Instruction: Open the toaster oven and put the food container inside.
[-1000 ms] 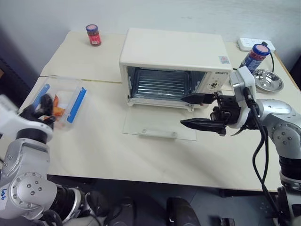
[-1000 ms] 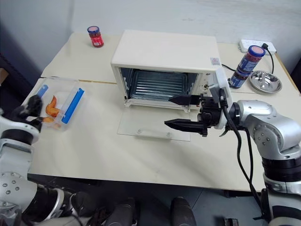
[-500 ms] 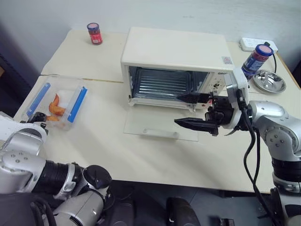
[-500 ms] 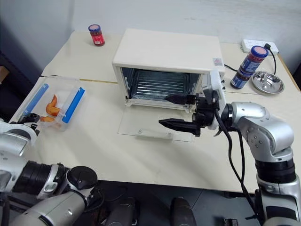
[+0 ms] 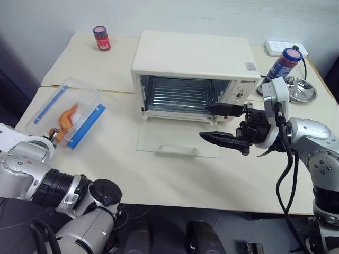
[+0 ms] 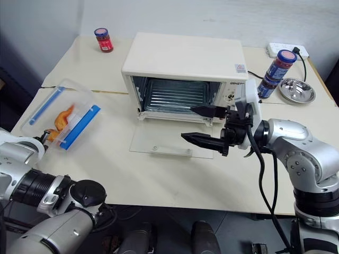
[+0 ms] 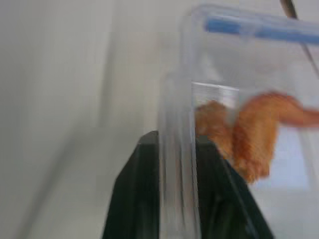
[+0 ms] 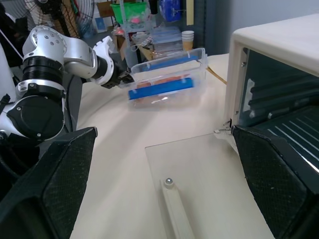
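Observation:
My left gripper holds the food container's end [image 7: 178, 112], and the glass door [image 5: 170, 136] lies flat and empty. I keep carrying until the container rests on the door.
The cream-white toaster oven [image 5: 190, 53] stands mid-table with its glass door [image 5: 177, 142] folded down flat and the wire rack inside showing. The food container [image 5: 69, 114], a clear box with blue side clips and orange pieces inside, is at the table's left edge, tipped and turned askew. My left gripper [image 5: 52, 133] is shut on its near end wall. In the left wrist view a black finger [image 7: 134, 194] presses each side of that clear wall. My right gripper [image 5: 204, 122] hovers open over the door's right end, pointing left, holding nothing.
A blue-lidded red jar [image 5: 99, 38] stands at the back left corner. Right of the oven are two stacked blue-capped jars [image 5: 283, 61], a metal bowl [image 5: 302, 89] and a white power strip [image 5: 280, 48]. The door's white bar handle [image 5: 176, 150] lies near its front edge.
My left gripper has dropped to the container's near end and shut on its wall. The container has turned and tipped from lying flat. The right gripper has stayed put.

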`<state>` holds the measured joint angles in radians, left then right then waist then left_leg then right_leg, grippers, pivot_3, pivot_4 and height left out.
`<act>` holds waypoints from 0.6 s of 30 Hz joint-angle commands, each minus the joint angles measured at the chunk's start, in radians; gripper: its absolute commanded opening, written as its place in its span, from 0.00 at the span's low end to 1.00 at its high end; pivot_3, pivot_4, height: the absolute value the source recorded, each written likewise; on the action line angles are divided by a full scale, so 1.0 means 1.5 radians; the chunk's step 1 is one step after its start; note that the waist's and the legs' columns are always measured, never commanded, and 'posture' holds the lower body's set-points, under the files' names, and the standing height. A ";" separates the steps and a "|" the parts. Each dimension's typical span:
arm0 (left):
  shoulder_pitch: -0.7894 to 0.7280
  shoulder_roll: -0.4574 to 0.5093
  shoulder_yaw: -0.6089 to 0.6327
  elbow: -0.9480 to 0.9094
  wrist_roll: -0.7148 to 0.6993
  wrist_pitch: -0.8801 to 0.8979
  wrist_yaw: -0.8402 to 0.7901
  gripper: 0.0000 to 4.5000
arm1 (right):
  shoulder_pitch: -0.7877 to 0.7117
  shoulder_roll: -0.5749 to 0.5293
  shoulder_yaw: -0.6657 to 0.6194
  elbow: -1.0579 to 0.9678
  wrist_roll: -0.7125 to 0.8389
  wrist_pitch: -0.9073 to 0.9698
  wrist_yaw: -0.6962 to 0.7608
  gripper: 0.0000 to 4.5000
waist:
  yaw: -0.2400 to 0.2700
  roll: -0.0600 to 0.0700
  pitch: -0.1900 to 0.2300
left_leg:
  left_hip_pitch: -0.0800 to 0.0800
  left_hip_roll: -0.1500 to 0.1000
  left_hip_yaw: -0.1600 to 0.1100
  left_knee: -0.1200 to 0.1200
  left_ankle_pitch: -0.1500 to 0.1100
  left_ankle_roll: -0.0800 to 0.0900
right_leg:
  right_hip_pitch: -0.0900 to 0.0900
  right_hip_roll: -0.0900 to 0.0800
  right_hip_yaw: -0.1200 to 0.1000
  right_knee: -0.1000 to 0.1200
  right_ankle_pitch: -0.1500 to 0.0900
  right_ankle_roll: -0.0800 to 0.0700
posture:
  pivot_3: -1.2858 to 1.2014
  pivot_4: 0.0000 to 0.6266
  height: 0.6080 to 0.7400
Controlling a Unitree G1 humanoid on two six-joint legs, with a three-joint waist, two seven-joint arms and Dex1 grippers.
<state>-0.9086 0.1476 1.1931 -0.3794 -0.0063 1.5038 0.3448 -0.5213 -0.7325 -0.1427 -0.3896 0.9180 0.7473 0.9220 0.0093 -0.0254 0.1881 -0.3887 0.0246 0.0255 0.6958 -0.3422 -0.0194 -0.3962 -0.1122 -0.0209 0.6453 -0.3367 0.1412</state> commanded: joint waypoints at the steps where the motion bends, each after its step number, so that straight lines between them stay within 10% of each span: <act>1: 0.022 0.054 -0.019 0.013 0.016 0.021 -0.012 0.03 | 0.004 -0.014 -0.029 -0.024 0.014 -0.002 0.000 1.00 | -0.004 0.000 0.000 | 0.000 0.000 0.000 0.000 0.000 0.000 | 0.000 0.000 0.000 0.000 0.000 0.000 | 0.52 0.24 1.00; 18: 0.284 0.308 -0.330 -0.052 -0.414 0.074 -0.350 0.03 | 0.096 -0.066 -0.093 -0.046 0.033 0.030 -0.030 1.00 | -0.007 0.000 0.000 | 0.000 0.003 -0.001 -0.002 0.000 0.000 | 0.000 -0.001 0.000 -0.002 0.001 -0.001 | 0.52 0.24 1.00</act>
<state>-0.4779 0.5707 0.7016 -0.4140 -0.5302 1.6257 -0.1600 -0.3819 -0.8116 -0.2309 -0.4248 0.9617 0.8067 0.8887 -0.0017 -0.0255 0.1882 -0.3885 0.0290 0.0243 0.6921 -0.3418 -0.0197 -0.3958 -0.1127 -0.0206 0.6421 -0.3358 0.1395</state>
